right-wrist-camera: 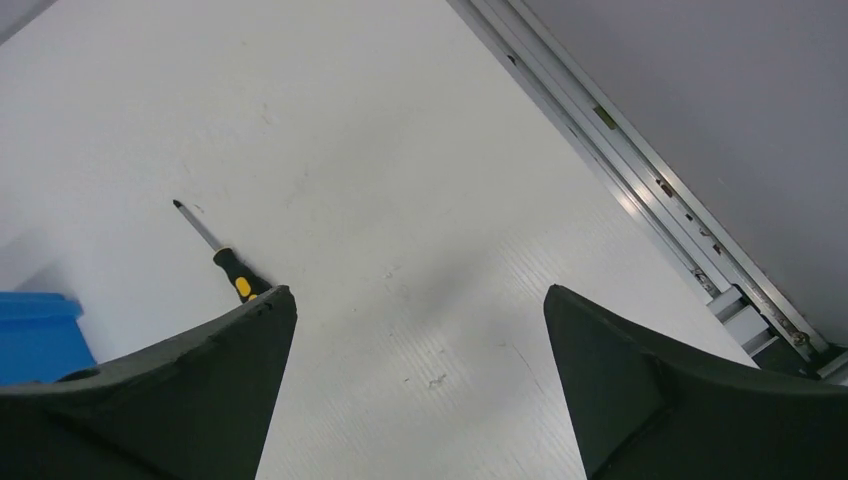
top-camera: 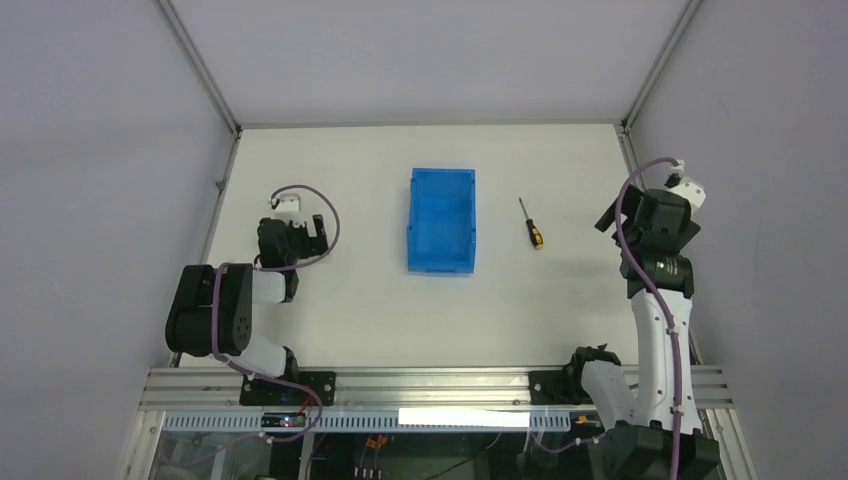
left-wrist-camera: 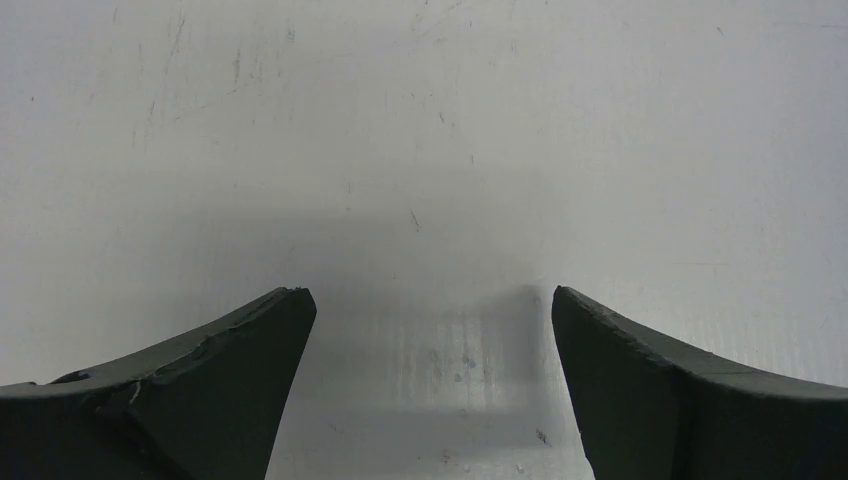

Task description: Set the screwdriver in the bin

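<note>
The robot's open right gripper keeps moving toward the screwdriver, which lies clear of the blue bin, until the fingers are on both sides of its handle, then close.
The screwdriver lies flat on the white table, its thin shaft pointing away and its black-and-yellow handle nearer. It is a short way right of the blue bin, which stands mid-table and looks empty. My right gripper hovers open to the right of the screwdriver, apart from it. In the right wrist view the screwdriver shows just past the left finger, and a corner of the bin shows at the left edge. My left gripper is open over bare table, left of the bin.
Metal frame rails run along the table's right edge, close beside the right arm. Grey walls enclose the table on three sides. The left wrist view shows only scuffed white tabletop between the open left gripper fingers.
</note>
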Available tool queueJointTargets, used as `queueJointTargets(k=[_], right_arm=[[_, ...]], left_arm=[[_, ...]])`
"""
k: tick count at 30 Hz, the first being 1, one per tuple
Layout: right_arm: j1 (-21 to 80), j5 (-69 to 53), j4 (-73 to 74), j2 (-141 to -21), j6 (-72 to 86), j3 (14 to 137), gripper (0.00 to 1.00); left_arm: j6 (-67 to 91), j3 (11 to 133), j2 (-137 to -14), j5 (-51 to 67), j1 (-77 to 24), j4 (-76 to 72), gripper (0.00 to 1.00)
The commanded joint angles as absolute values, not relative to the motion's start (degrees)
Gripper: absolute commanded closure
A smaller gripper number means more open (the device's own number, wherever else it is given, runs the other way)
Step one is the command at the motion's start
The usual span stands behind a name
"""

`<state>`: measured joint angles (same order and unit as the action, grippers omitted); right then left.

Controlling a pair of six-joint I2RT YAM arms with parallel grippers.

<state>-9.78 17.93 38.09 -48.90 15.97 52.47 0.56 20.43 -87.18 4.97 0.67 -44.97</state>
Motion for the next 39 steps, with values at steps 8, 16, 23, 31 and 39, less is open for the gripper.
queueJointTargets(k=[8,16,23,31,39], right_arm=[[-8.98,-12.78,29.26,-52.84,16.63,55.88,0.01],[7.95,-2.77,30.55,-70.95,7.02,64.01,0.01],[9.72,-0.46,29.40,-90.85,1.92,70.95,0.01],[9.75,6.71,31.29,-105.10,-2.10,76.15,0.03],[9.73,6.27,31.77,-110.11,-1.22,74.70,0.32]], left_arm=[[0.70,21.66,-86.35,4.74,0.09,-46.49,0.01],[0.70,21.66,-86.32,4.80,0.09,-46.49,0.01],[0.70,21.63,-86.36,4.76,0.09,-46.52,0.01],[0.70,21.64,-86.31,4.75,0.09,-46.49,0.01],[0.70,21.63,-86.35,4.77,0.09,-46.50,0.01]])
